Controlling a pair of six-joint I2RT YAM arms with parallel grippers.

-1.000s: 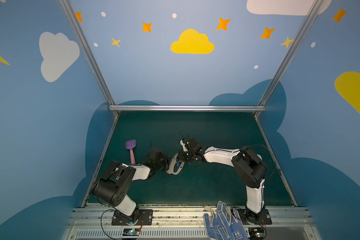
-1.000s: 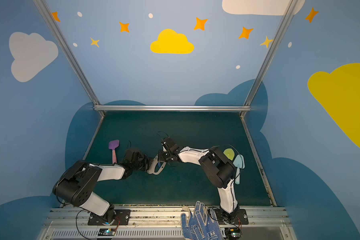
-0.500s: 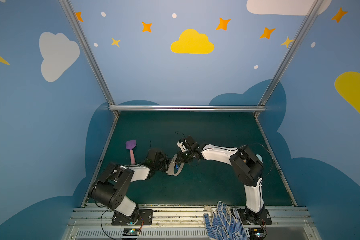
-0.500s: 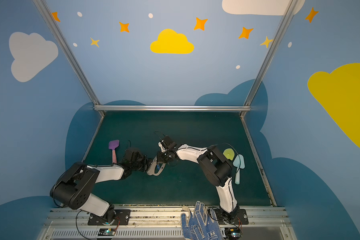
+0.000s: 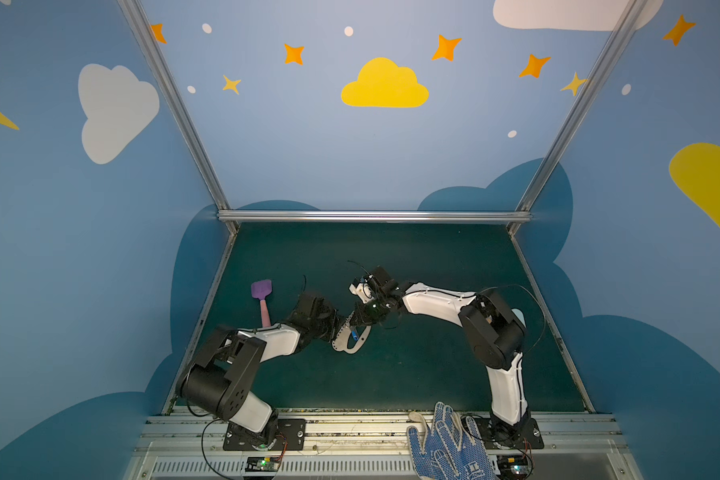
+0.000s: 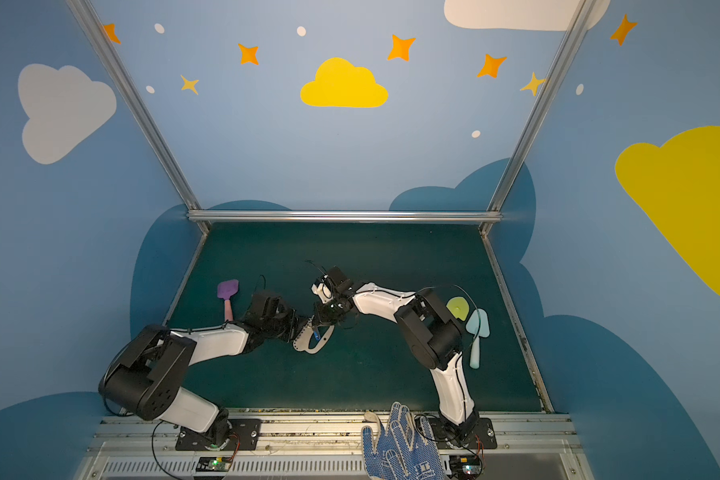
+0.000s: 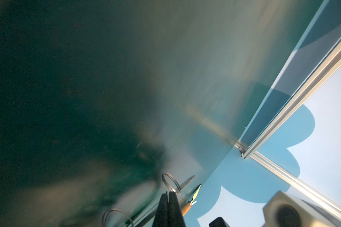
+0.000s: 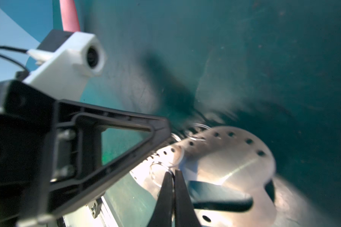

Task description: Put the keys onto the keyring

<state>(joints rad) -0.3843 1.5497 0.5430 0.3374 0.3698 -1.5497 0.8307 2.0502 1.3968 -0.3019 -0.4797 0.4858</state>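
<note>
My left gripper should open next while my right gripper lifts the keyring to hang from its holed edge point(image 8: 173, 150), because the right gripper already has hold of a ring at that edge.
In both top views the grey D-shaped keyring point(image 5: 343, 347) point(image 6: 304, 345) is held tilted above the green mat. My left gripper point(image 5: 338, 328) point(image 6: 303, 329) is shut on its holed edge. The left wrist view shows the shut left gripper point(image 7: 168, 193) beside a split ring point(image 7: 170, 183). From the other side my right gripper point(image 5: 355, 322) point(image 6: 314, 324) meets the plate. The keys' blue tag point(image 5: 354, 333) point(image 6: 316, 333) hangs under it against the plate. Seen from the right wrist, the right gripper point(image 8: 172, 173) is shut on a thin metal ring point(image 8: 156, 167) over the keyring point(image 8: 234, 157).
A purple-headed, pink-handled spatula point(image 5: 261, 289) point(image 6: 228, 289) lies on the mat behind the left arm. A yellow-green round piece point(image 6: 458, 308) and a light blue spatula point(image 6: 476, 332) lie behind the right arm. Blue dotted gloves point(image 5: 445, 444) rest on the front rail.
The right gripper has moved slightly left and down onto the plate. The left arm has shifted a little with the plate. Both grippers stayed shut.
</note>
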